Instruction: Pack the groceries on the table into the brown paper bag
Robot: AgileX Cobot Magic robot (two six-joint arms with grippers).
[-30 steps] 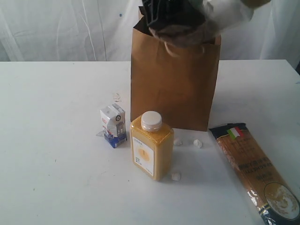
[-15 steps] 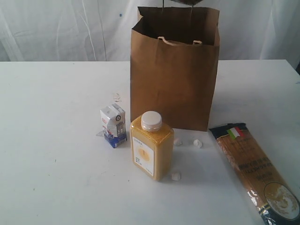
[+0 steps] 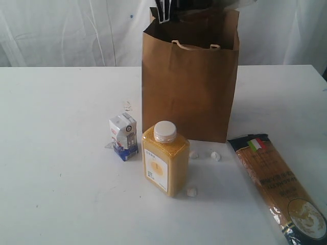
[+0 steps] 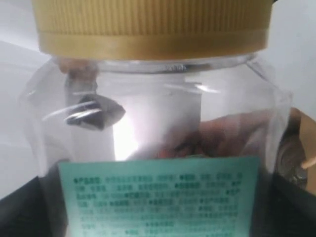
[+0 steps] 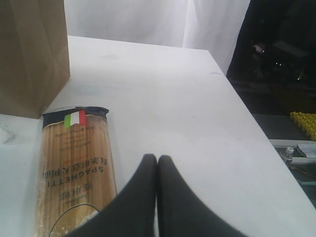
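The clear jar is lying across the bag's opening (image 3: 199,33) and juts (image 3: 242,4) out past the bag's rim, so next my left gripper pulls back and tilts the jar down into the bag's opening.
A clear yellow-lidded jar (image 4: 158,123) with a green label fills the left wrist view, held by my left gripper; the fingers show, blurred, at both sides of it. That gripper (image 3: 171,9) hangs at the mouth of the upright brown paper bag (image 3: 189,87). On the table (image 3: 56,153) stand the small white-blue carton (image 3: 123,137) and the yellow white-capped bottle (image 3: 164,161), both in front of the bag. To the bag's right lies the long spaghetti packet (image 3: 278,186). My right gripper (image 5: 157,159) is shut on nothing, low over the table beside the spaghetti packet (image 5: 74,168). The dark jar and foil pouch are out of view.
Small white crumbs (image 3: 215,156) lie near the bag's foot and the bottle. A white curtain hangs behind the table. The table's right edge (image 5: 247,118) runs near my right gripper, with dark equipment beyond it.
The left arm rose from the bag's mouth almost out of the exterior view, then came back down to the bag's top. The items on the table have not moved.
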